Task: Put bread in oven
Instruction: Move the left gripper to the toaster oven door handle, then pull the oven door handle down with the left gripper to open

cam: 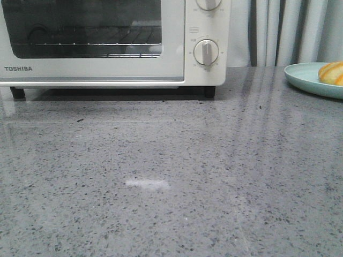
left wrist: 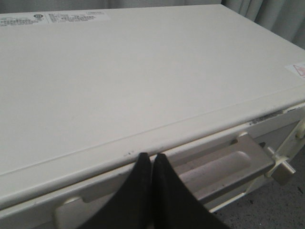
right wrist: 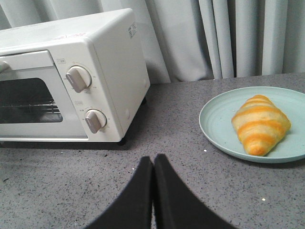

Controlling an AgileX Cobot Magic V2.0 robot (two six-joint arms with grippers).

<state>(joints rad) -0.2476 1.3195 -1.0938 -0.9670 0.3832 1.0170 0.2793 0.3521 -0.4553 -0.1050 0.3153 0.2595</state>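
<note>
The glass door (cam: 91, 35) will drop down and stay lying open when I pull it, because the door handle (left wrist: 226, 167) goes along the top front edge of the oven.
The cream-white TOSHIBA oven (cam: 107, 53) stands at the back left with its glass door closed; it also shows in the right wrist view (right wrist: 71, 81). The bread (right wrist: 260, 124), golden-orange with cream stripes, lies on a pale teal plate (right wrist: 219, 119) at the right; in the front view only its edge (cam: 332, 73) shows. My left gripper (left wrist: 152, 157) is shut and empty, above the oven's top front edge (left wrist: 143, 95), just over the door handle (left wrist: 224, 167). My right gripper (right wrist: 153, 160) is shut and empty over the counter, short of the plate. Neither gripper shows in the front view.
The plate (cam: 305, 77) sits at the counter's right edge in the front view. Grey curtains (cam: 284, 32) hang behind. The grey speckled counter (cam: 161, 176) stretches in front of the oven. Two round dials (right wrist: 78, 78) are on the oven's right panel.
</note>
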